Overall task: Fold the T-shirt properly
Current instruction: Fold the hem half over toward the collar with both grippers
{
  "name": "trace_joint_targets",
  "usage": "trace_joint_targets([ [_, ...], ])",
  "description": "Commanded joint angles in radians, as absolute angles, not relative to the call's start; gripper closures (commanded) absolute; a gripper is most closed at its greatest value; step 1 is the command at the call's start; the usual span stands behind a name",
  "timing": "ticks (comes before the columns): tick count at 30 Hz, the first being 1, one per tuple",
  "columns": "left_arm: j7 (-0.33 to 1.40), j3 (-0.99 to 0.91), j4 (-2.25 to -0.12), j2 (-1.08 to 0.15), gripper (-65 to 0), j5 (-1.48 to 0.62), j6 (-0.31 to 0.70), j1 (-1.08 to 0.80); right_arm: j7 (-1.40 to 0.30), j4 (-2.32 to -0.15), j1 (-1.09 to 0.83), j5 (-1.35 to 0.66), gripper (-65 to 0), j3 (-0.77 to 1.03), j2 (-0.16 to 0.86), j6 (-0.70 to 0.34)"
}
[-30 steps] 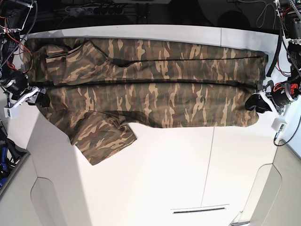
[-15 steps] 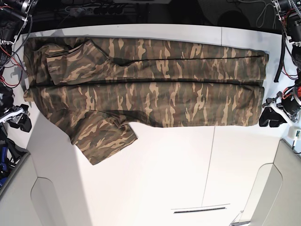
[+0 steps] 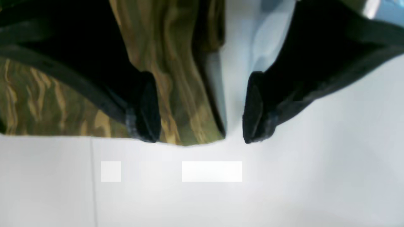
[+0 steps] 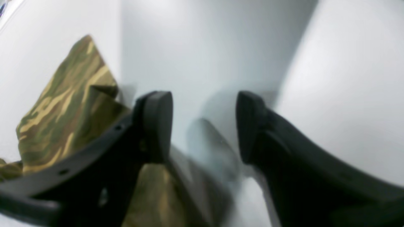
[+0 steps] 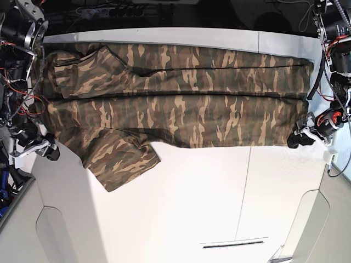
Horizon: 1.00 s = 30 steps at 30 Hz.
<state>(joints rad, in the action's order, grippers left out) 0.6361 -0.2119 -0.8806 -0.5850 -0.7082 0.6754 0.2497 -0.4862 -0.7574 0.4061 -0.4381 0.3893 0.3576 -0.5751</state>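
Observation:
I expect the sleeve [image 5: 122, 161] to drag along with its tip still sticking out when I fold the T-shirt back, because the sleeve reaches out past the front edge [image 5: 137, 135].
The camouflage T-shirt [image 5: 175, 104] lies spread across the white table [image 5: 192, 192], folded lengthwise, with one sleeve [image 5: 123, 161] sticking out toward the front left. My left gripper [image 5: 299, 140] is open at the shirt's front right corner. In the left wrist view [image 3: 200, 137] the cloth's corner [image 3: 186, 94] lies between the two black fingers, nearer the right one. My right gripper [image 5: 49, 150] is open at the shirt's left end. In the right wrist view [image 4: 203, 104] only white table shows between its fingers, and the cloth [image 4: 69, 94] lies left of them.
Cables and a power strip [image 5: 109, 10] run along the dark back edge. Arm bases with wires stand at the back left [image 5: 22, 33] and back right [image 5: 334, 27]. A thin slot [image 5: 233, 244] marks the table's front.
Both grippers have come back in toward the shirt: the left one to the front right corner, the right one down and right beside the left end. The shirt has not moved.

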Motion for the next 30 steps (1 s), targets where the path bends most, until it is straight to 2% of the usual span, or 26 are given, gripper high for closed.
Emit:
trace_joint_targets([
  [1,0.628,-0.203,-0.882,-0.609,-43.6,-0.713,0.685,0.274,-0.488,-0.753,0.432,-0.441,-32.2,0.382,0.356,-0.581],
  [7,0.648,-0.183,-0.877,-0.61,-43.6,-0.713,0.685,0.274,-0.485,-0.734,0.432,-0.418,-32.2,0.364,0.281,-0.592],
  [19,0.813,-0.183,-0.878,-0.609,-42.3,-0.793,0.698,0.274,-0.495,-0.734,0.44,-0.419,-32.1,0.355,0.175,-0.603],
  [21,0.828,-0.183,-0.878,-0.609,-33.5,-0.835,0.698,0.274,-0.507,-0.734,0.44,-0.419,-32.1,0.339,0.168,-0.602],
  [24,0.828,-0.183,-0.878,-0.609,-14.7,-0.858,0.698,0.274,-0.51,-0.734,0.44,-0.418,-31.6,0.303,0.169,-0.598],
  [25,0.828,-0.183,-0.878,-0.609,-9.4,-0.858,0.698,0.274,-0.513,-0.734,0.44,-0.418,-29.4,0.294,0.169,-0.598],
  [27,0.828,-0.183,-0.878,-0.609,-0.8,-0.857,0.698,0.274,-0.513,-0.734,0.44,-0.418,-19.6,0.279,0.168,-0.598],
  [30,0.828,-0.183,-0.878,-0.61,0.0,-0.857,0.698,0.274,-0.513,-0.736,0.441,-0.419,0.0,0.273,0.168,-0.598],
])
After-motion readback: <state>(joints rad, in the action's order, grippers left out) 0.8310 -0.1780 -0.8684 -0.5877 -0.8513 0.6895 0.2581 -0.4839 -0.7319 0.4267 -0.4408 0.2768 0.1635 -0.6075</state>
